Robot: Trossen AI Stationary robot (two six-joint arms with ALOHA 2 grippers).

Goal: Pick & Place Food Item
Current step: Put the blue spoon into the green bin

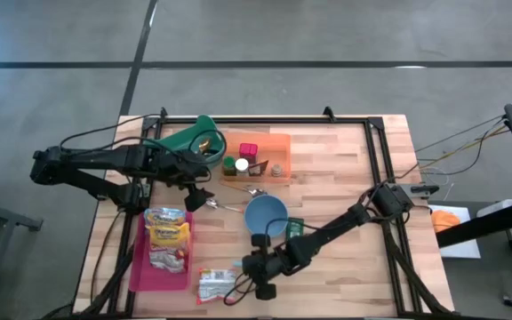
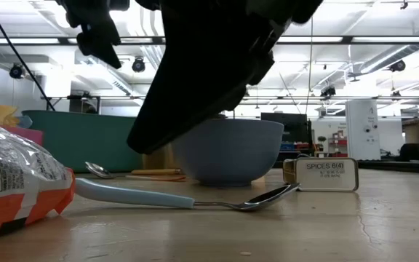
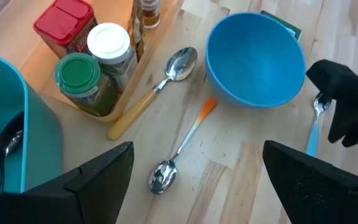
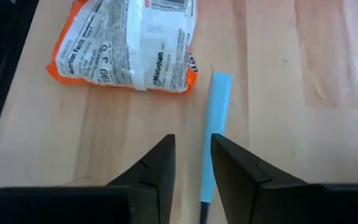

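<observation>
One finger of the robot's right gripper is hovering over the spoon's light-blue handle point(image 4: 217, 117), so next the right gripper opens wider and goes on both sides of the handle point(image 2: 141, 195) before it lifts the spoon.
An orange-and-white food packet point(image 4: 129, 43) lies flat on the wood near the table's front edge point(image 1: 213, 286). Just right of it lies a light-blue-handled spoon point(image 4: 216, 124). My right gripper point(image 4: 192, 163) hovers above the spoon's handle, slanting down toward the packet. Its fingers stand a narrow gap apart with nothing between them. In the low view its tip point(image 2: 140, 142) hangs clear above the spoon point(image 2: 137, 195). My left gripper point(image 3: 194, 180) waits wide open above two spoons, left of the blue bowl point(image 3: 257, 59).
A pink tray point(image 1: 138, 267) with more food packets point(image 1: 167, 236) lies at the front left. The blue bowl point(image 1: 265, 213) and a spice tin point(image 2: 326, 175) stand behind my right gripper. An orange tray of spice jars point(image 1: 278, 142) and a green container point(image 1: 185, 140) stand at the back.
</observation>
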